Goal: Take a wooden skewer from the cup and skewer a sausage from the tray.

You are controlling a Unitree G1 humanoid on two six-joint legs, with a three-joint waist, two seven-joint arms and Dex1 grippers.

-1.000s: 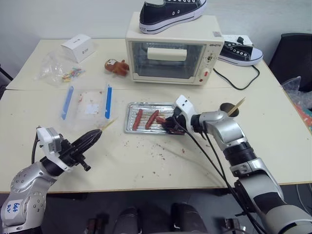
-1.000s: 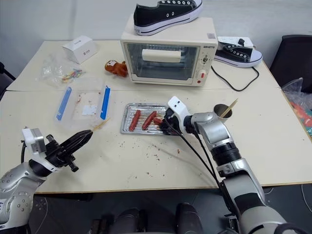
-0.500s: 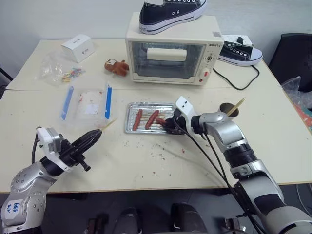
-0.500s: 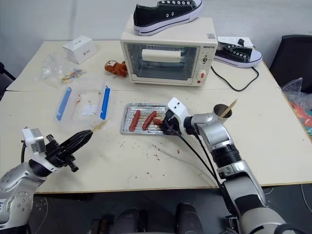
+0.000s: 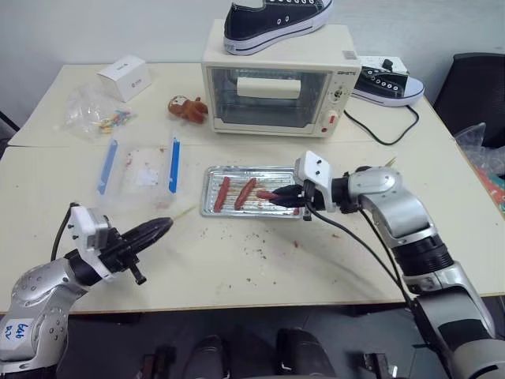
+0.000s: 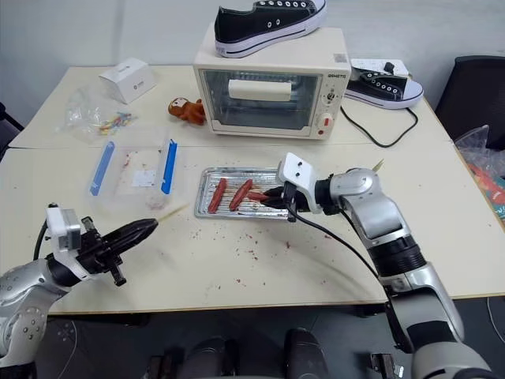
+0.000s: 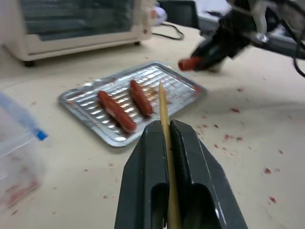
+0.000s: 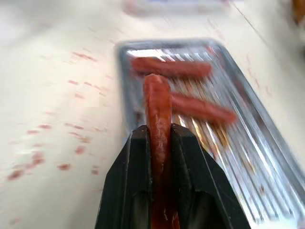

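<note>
My right gripper's sausage (image 5: 265,195) is over the tray, off the skewer's line. I should hold it past the tray's near edge while my left gripper drives the skewer in.
My left gripper (image 7: 164,125) is shut on a thin wooden skewer (image 7: 163,107), whose point aims at the silver tray (image 5: 252,169). It hovers over the near left of the table (image 5: 150,230). My right gripper (image 8: 157,131) is shut on one reddish-brown sausage (image 8: 157,102), held just above the tray's right end (image 5: 267,194). Two more sausages (image 5: 222,193) (image 5: 245,191) lie side by side in the tray. The cup is hidden behind my right arm; a stick tip (image 5: 390,163) pokes out past it.
A cream toaster oven (image 5: 272,83) with a black shoe on top stands behind the tray. A clear plastic box with blue clips (image 5: 142,166) lies left of the tray. A second shoe (image 5: 387,85) and a black cable (image 5: 383,130) are at the back right. Red specks dot the table.
My right gripper has lifted out of the tray's right end with a sausage in its jaws, pulling back and rolling. My left gripper has turned slightly toward the tray, staying in place.
</note>
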